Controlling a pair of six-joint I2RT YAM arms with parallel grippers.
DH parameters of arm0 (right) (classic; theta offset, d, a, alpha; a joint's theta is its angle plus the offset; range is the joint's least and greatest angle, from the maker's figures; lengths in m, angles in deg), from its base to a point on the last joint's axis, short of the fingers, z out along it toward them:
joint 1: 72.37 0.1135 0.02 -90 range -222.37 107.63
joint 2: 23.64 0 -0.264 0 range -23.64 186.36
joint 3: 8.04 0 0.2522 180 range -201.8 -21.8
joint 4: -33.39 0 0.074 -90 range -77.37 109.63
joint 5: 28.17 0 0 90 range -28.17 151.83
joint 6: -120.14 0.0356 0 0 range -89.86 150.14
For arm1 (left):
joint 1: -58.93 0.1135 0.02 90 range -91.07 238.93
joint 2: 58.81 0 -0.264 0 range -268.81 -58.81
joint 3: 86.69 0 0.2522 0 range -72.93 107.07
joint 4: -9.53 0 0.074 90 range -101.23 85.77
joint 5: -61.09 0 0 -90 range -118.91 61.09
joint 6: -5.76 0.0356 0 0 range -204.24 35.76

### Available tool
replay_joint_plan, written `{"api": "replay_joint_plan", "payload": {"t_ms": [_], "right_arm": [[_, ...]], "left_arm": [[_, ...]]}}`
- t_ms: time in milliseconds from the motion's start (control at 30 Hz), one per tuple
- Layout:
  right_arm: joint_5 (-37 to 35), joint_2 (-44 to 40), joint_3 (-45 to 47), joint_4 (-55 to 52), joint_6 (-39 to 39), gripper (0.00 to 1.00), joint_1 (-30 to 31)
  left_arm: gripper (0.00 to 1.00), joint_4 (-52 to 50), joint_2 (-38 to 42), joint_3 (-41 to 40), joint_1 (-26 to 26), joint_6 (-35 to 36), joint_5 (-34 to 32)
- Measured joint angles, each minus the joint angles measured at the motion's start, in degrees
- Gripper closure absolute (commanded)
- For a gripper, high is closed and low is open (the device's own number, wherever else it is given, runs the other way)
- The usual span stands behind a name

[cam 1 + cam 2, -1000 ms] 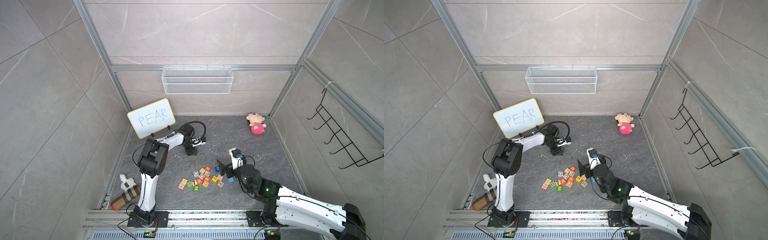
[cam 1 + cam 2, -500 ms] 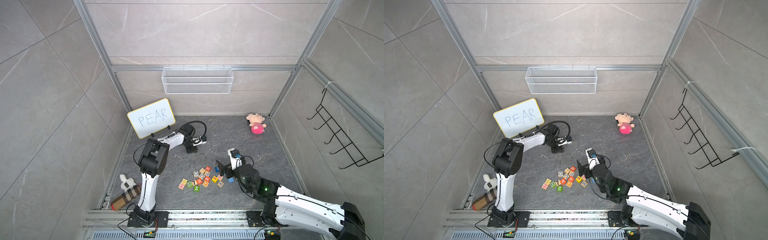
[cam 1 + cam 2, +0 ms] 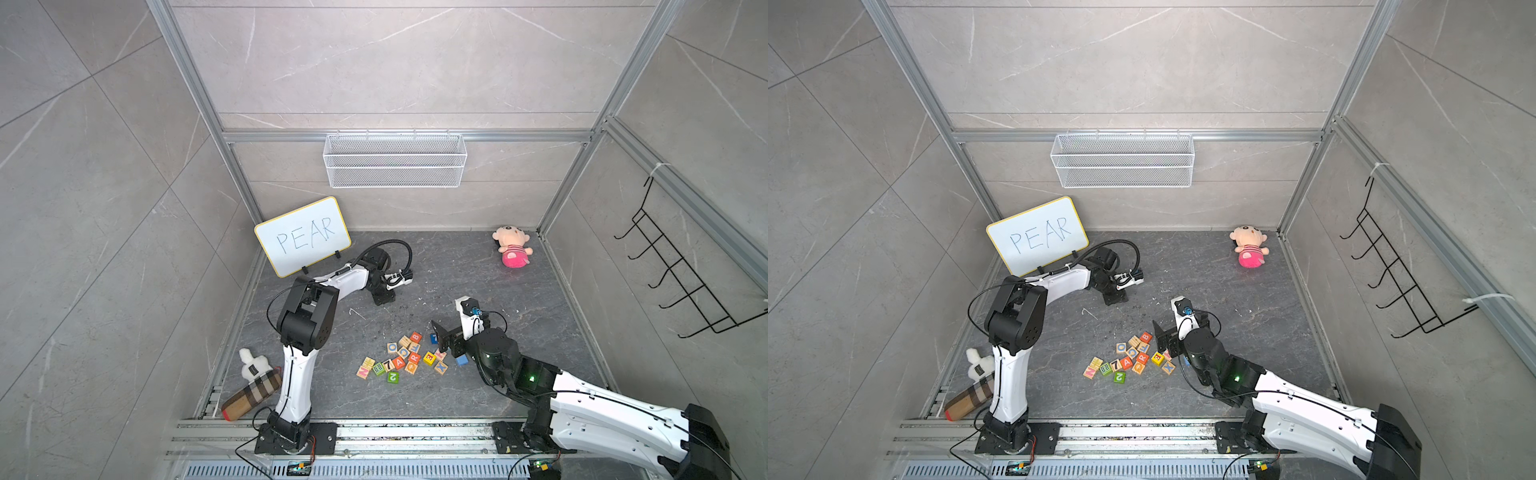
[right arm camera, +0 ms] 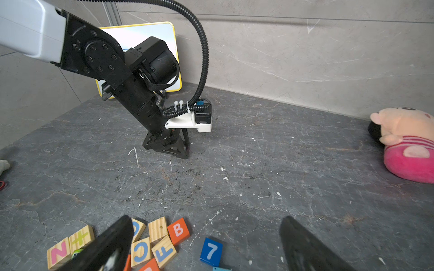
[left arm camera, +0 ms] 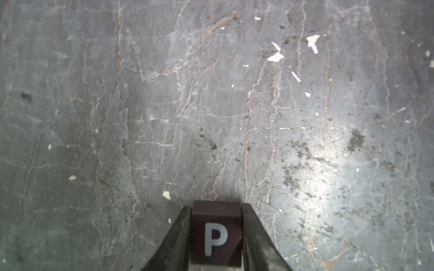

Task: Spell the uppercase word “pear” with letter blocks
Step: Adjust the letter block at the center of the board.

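Observation:
Next, my left gripper turns the block until its top faces the back wall (image 3: 424,209) before setting it down, since the P block's top (image 5: 215,224) points across the floor.
My left gripper (image 5: 216,206) is shut on the dark block with a white P (image 5: 216,234), low over the grey floor. In both top views that gripper (image 3: 384,297) points down near the whiteboard and hides the P block. The orange-red A (image 3: 399,363) and R (image 3: 413,356) and the yellow E (image 3: 429,358) lie in the block cluster at the front. My right gripper (image 4: 206,219) stands open at the cluster's right side (image 3: 451,336), with nothing between its fingers.
A whiteboard reading PEAR (image 3: 302,236) leans at the back left. A pink plush doll (image 3: 512,251) lies at the back right and a plaid plush toy (image 3: 251,386) at the front left. An orange B block (image 4: 178,231) and a blue 7 block (image 4: 211,251) lie by my right gripper.
My left gripper's jaws have come together on the P block. Both arms stay in about the same place.

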Motion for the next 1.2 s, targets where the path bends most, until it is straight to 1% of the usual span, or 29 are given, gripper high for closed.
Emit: {"api": "replay_joint_plan", "payload": {"t_ms": [100,267,400,533,567,667,733,833,933,1200], "right_arm": [[0.00,0.13,-0.02,0.04,-0.02,0.01,0.00],[-0.02,1.60,-0.02,0.07,-0.02,0.01,0.00],[-0.02,2.69,-0.15,0.28,-0.02,0.01,0.00],[0.00,4.81,-1.22,0.81,-0.02,0.01,0.00],[0.02,5.31,-1.49,1.09,-0.02,0.01,0.00],[0.44,6.51,-1.90,1.99,-0.02,0.01,0.00],[0.61,6.84,-1.97,2.40,-0.02,0.01,0.00],[0.70,6.88,-1.97,2.51,-0.02,0.01,0.00],[0.68,6.80,-1.97,2.67,-0.02,0.01,0.00],[0.59,4.48,-1.95,2.64,0.00,0.01,0.00]], "left_arm": [[0.74,0.35,0.07,0.00,-0.11,-4.42,-0.92],[0.79,0.85,0.63,0.00,-1.20,-15.41,-6.56],[0.80,0.07,2.56,0.07,-2.51,-27.21,-11.85],[0.87,-3.04,4.61,1.46,-4.50,-40.70,-17.29],[0.87,-3.89,4.98,2.01,-5.03,-44.48,-18.69],[0.87,-6.08,5.51,3.50,-6.58,-53.24,-22.40],[0.88,-7.34,5.51,4.33,-7.52,-57.48,-24.68],[0.89,-9.18,5.46,5.27,-8.46,-62.10,-27.15],[0.90,-9.92,5.11,5.66,-8.94,-64.72,-28.22],[0.91,-10.97,1.86,5.68,-8.90,-67.69,-30.75]]}}
